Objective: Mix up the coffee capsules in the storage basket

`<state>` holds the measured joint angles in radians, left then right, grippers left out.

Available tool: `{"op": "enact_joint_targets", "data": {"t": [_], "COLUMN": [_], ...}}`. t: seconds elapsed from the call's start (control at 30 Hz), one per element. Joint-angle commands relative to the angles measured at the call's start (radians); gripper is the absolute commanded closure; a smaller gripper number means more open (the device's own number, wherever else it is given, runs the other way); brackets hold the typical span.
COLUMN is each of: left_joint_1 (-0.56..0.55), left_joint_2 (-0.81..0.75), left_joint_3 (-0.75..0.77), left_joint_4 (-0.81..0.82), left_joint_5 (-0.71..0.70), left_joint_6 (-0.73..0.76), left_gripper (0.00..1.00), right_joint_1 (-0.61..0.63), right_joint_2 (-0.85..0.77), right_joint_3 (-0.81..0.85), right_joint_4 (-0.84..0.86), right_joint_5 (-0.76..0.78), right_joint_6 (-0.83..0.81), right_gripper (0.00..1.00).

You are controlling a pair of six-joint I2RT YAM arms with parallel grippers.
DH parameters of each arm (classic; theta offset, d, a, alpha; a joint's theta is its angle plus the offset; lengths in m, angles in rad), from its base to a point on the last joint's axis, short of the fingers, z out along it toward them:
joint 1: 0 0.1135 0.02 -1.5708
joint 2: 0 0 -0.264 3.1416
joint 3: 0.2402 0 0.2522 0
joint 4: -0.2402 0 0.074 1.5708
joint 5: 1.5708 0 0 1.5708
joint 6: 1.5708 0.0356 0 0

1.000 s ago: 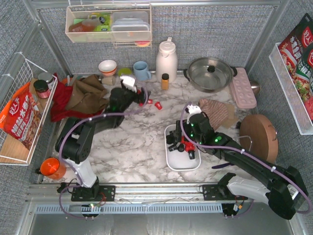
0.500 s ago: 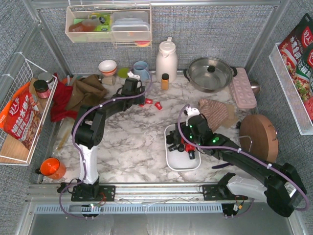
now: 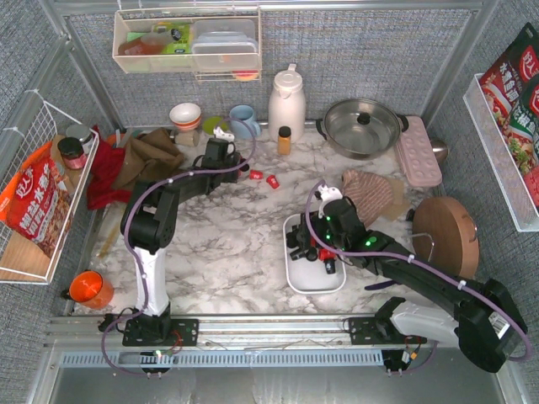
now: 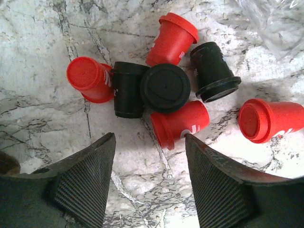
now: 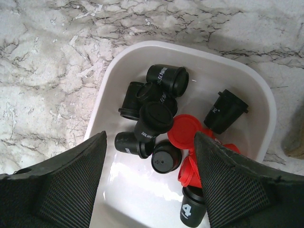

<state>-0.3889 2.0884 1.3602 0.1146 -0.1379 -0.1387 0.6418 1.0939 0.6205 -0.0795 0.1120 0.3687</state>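
Note:
The nearest red capsule [image 4: 187, 120] lies askew to my left gripper's fingers, its base outside their gap, so next I turn the gripper and close around the capsule's lid [image 4: 164, 131].
Several red and black coffee capsules [image 4: 164, 90] lie in a loose cluster on the marble, just beyond my left gripper [image 4: 149, 137]. It hangs open above them with nothing between its fingers. In the top view two red capsules [image 3: 264, 178] show right of the left wrist [image 3: 217, 153]. The white storage basket [image 5: 118, 61] holds several black capsules [image 5: 154, 118] and a few red ones [image 5: 187, 133]. My right gripper [image 5: 149, 137] is open over the basket [image 3: 313, 282], jaws straddling the pile and gripping nothing.
At the back stand a blue mug [image 3: 244, 120], a white jug [image 3: 286, 101], an amber bottle [image 3: 285, 140] and a steel pot [image 3: 364, 126]. Cloths [image 3: 139, 164] lie left. A knit cloth [image 3: 370, 192], pink box [image 3: 418, 160] and wooden lid [image 3: 445, 236] sit right.
The left arm has stretched out and its wrist has moved toward the back of the table, near the mug. The right arm has edged slightly left over the basket.

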Motion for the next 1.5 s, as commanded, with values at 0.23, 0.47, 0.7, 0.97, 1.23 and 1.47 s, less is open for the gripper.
{"op": "enact_joint_targets", "data": {"t": [0.23,0.47,0.7,0.97,1.23,1.47], "left_joint_1": [0.001,0.002,0.002,0.002,0.005,0.004], "left_joint_2": [-0.017,0.001,0.045,0.062,0.068,-0.023], "left_joint_3": [0.004,0.024,0.03,0.036,0.045,-0.04], "left_joint_4": [0.058,0.039,0.026,0.021,0.007,0.129], "left_joint_5": [0.191,0.179,0.173,0.22,0.199,0.378], "left_joint_6": [0.037,0.024,0.048,0.04,0.041,0.019], "left_gripper": [0.38,0.29,0.17,0.29,0.43,0.45], "right_joint_1": [0.001,0.001,0.0,0.001,0.001,0.001], "right_joint_2": [0.006,-0.006,0.0,-0.007,-0.016,-0.017], "right_joint_3": [-0.001,-0.013,-0.016,-0.027,-0.032,-0.033], "right_joint_4": [0.036,0.029,0.035,0.034,0.032,0.032], "right_joint_5": [-0.028,-0.024,-0.028,-0.028,-0.028,-0.027], "right_joint_6": [0.007,-0.001,-0.002,-0.007,-0.004,-0.004], "right_gripper": [0.22,0.22,0.22,0.22,0.22,0.22]}}
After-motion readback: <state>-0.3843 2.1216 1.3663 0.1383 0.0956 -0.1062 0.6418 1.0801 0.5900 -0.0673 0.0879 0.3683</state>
